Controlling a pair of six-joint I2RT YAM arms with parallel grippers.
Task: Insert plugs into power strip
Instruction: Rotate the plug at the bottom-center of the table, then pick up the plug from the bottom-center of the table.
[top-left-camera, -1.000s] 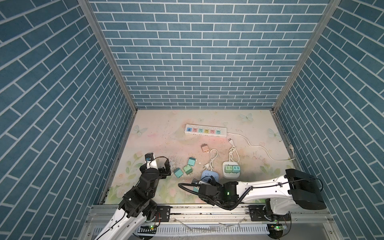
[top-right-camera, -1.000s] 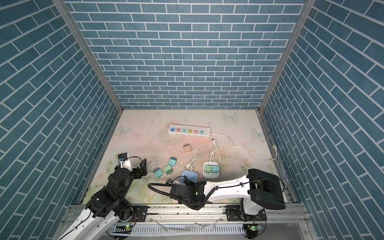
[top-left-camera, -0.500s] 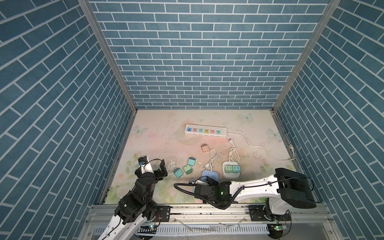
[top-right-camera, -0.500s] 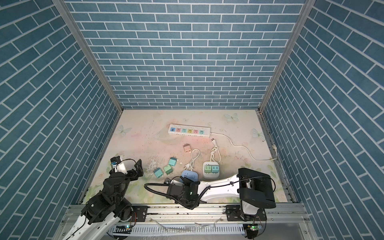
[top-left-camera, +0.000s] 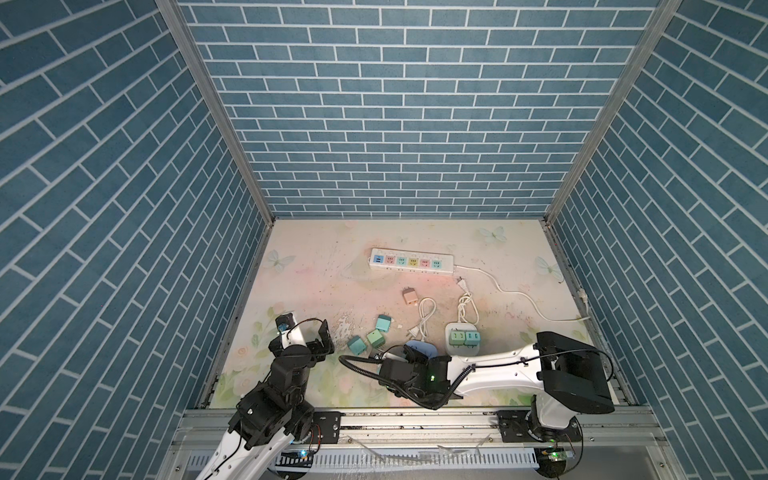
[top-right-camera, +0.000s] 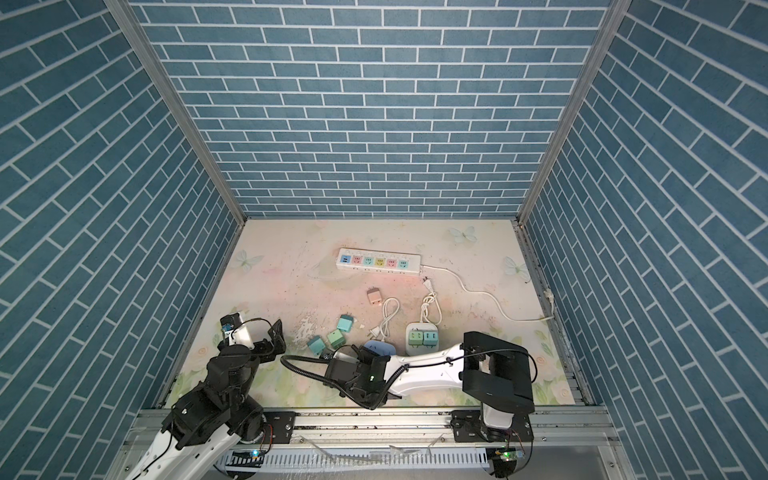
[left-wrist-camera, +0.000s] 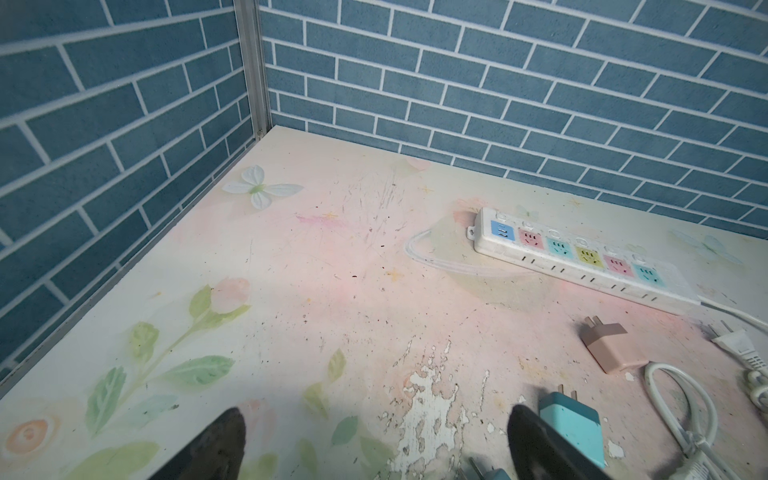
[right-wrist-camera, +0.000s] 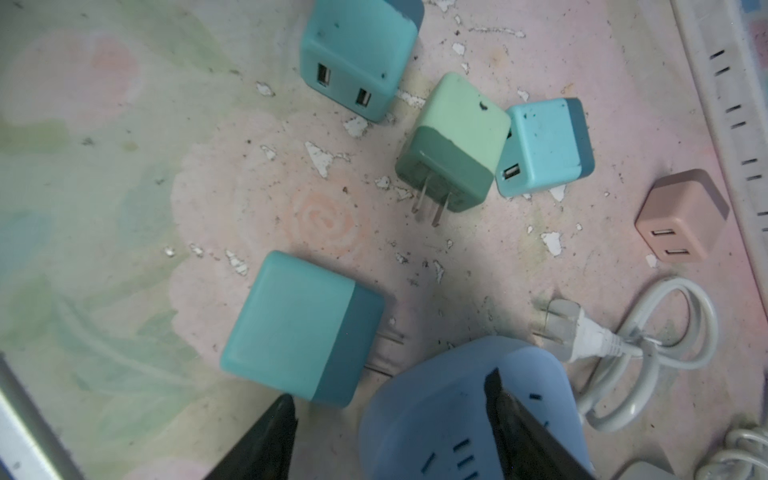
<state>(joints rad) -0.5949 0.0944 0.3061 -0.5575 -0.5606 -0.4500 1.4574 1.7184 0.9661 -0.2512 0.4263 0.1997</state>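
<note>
The teal plug (right-wrist-camera: 320, 332) beside the blue socket block is clear of the other plugs, so the open right gripper should keep moving toward its body (right-wrist-camera: 286, 320) and close there.
The long white power strip (top-left-camera: 409, 262) with coloured sockets lies at the back of the table. A pinkish-tan plug (top-left-camera: 410, 296) lies in front of it. Three teal and green plugs (top-left-camera: 375, 338) lie loose mid-table, and two green plugs (top-left-camera: 464, 337) stand in a small white socket block. My right gripper (right-wrist-camera: 390, 399) is open, low over the edge of a blue socket block (right-wrist-camera: 457, 399). A teal plug (right-wrist-camera: 299, 328) lies flat just beyond one finger, untouched. My left gripper (left-wrist-camera: 374, 419) is open over bare table, with a teal plug (left-wrist-camera: 573, 428) beside one finger.
One coiled white cord with a white plug (top-left-camera: 424, 320) lies between the loose plugs and the small white block, and another lies behind that block. The strip's cord (top-left-camera: 519, 299) runs to the right wall. Blue brick walls close in three sides, and a metal rail (top-left-camera: 415, 419) runs along the front.
My right arm has swung left along the front of the table, nearer the loose teal plugs. My left arm has drawn back a little toward the front left corner.
</note>
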